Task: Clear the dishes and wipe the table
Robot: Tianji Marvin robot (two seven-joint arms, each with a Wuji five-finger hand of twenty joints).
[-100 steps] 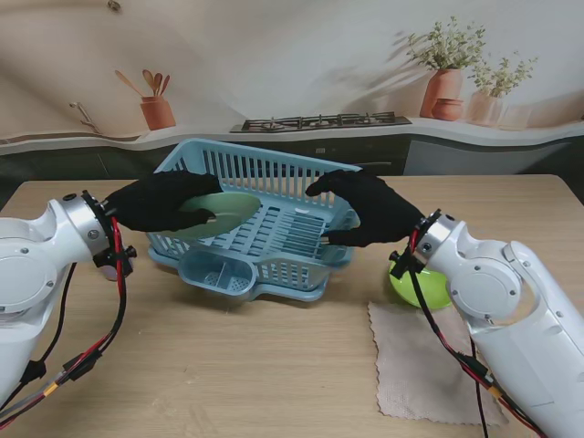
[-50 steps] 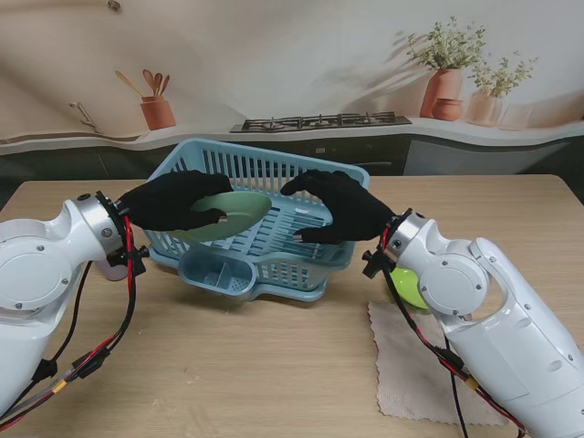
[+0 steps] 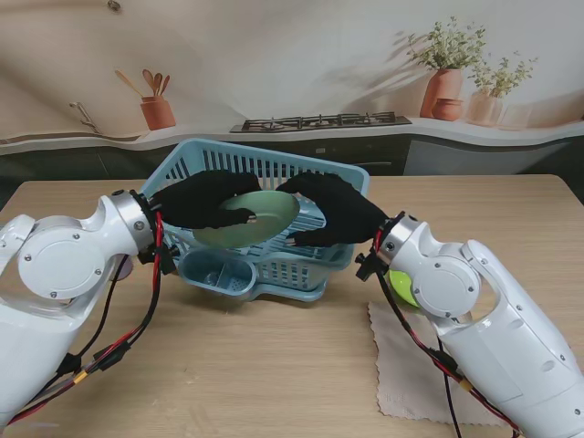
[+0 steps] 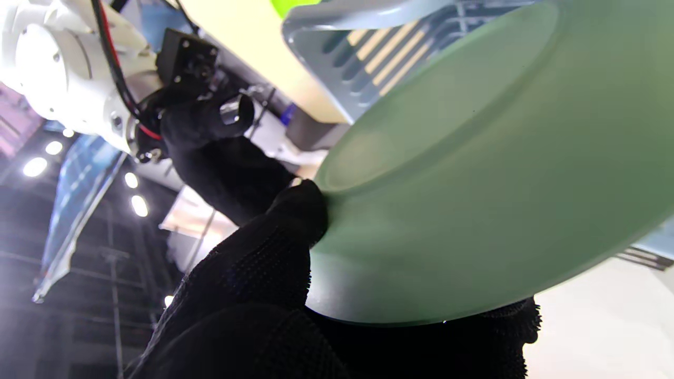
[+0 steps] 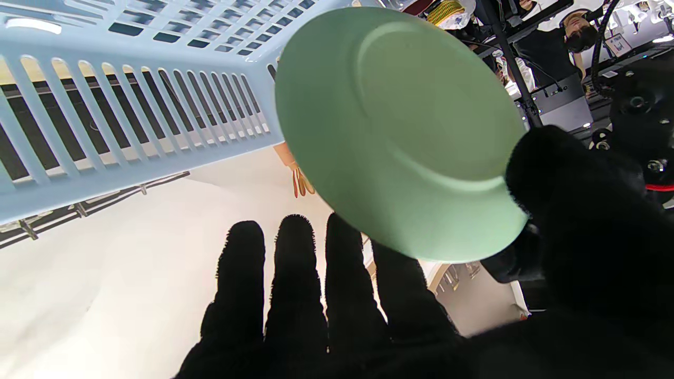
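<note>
The rack's near side [image 3: 294,271] is higher than the rack's bottom, so the pale green plate [image 3: 255,221] will sit low and partly hidden behind that side when I lower the plate in.
A pale green plate [image 3: 262,217] hangs tilted over the light blue dish rack [image 3: 274,265]. My left hand [image 3: 203,206] is shut on the plate's left rim; the left wrist view shows the thumb on the plate [image 4: 474,158] and fingers under it. My right hand [image 3: 334,212] hovers at the plate's right edge, open, with its fingers [image 5: 295,295] stretched out alongside the plate [image 5: 400,121]. Whether it touches the rim is unclear. A bright green bowl [image 3: 402,284] sits on the table, mostly hidden behind my right forearm. A beige cloth [image 3: 420,365] lies near me on the right.
The rack has a cutlery pocket [image 3: 215,270] on its near side and slatted walls [image 5: 131,105]. The wooden table [image 3: 274,365] runs to a counter with a stove and potted plants behind. A small lilac thing [image 3: 118,269] peeks out behind my left forearm.
My left hand has carried the plate to the right, over the middle of the rack. My right hand has moved left to meet the plate's edge.
</note>
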